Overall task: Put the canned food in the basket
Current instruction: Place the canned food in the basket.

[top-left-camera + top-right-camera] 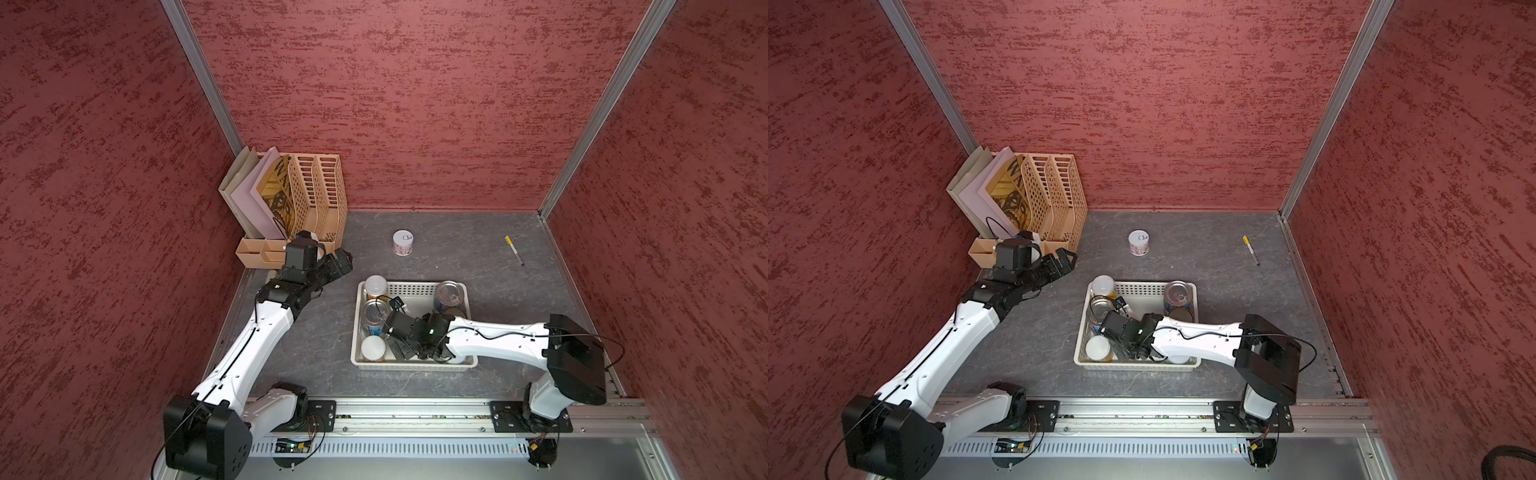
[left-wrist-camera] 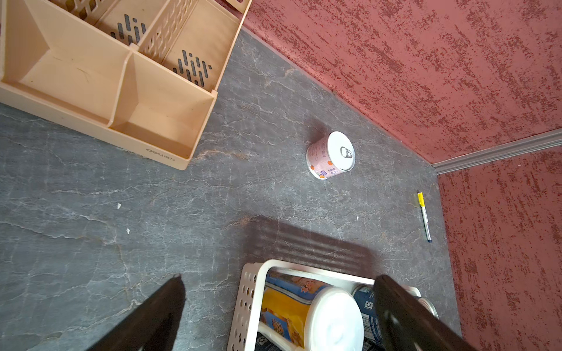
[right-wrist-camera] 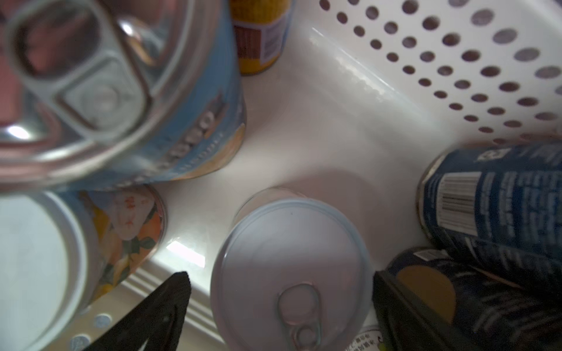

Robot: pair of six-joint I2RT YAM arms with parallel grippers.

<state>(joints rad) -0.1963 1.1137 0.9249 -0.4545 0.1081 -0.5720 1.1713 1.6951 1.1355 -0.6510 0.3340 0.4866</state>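
The white-topped can (image 3: 291, 266) sticks out toward the floral can, so the robot's right gripper should move the can close to the dark blue cans before letting go and lifting away.
The white perforated basket (image 1: 415, 366) (image 1: 1133, 366) stands mid-table and holds several cans. My right gripper (image 1: 400, 351) reaches down inside it. In the right wrist view it (image 3: 279, 275) is open, straddling an upright white-topped can with a pull-tab (image 3: 292, 258), with a gap at one finger. Round it are a blue silver-topped can (image 3: 194, 121), a floral white-lidded can (image 3: 121, 231) and dark blue cans (image 3: 492, 197). A pink can (image 1: 402, 242) (image 1: 1139, 242) (image 2: 331, 155) stands alone on the table behind the basket. My left gripper (image 1: 345, 259) (image 2: 279, 278) hovers open and empty left of it.
A beige slotted file organizer (image 1: 316, 195) (image 2: 121, 76) with papers fills the back left corner, close to my left wrist. A yellow-capped pen (image 1: 514, 250) (image 2: 424, 217) lies at the back right. Red walls enclose the grey table on three sides.
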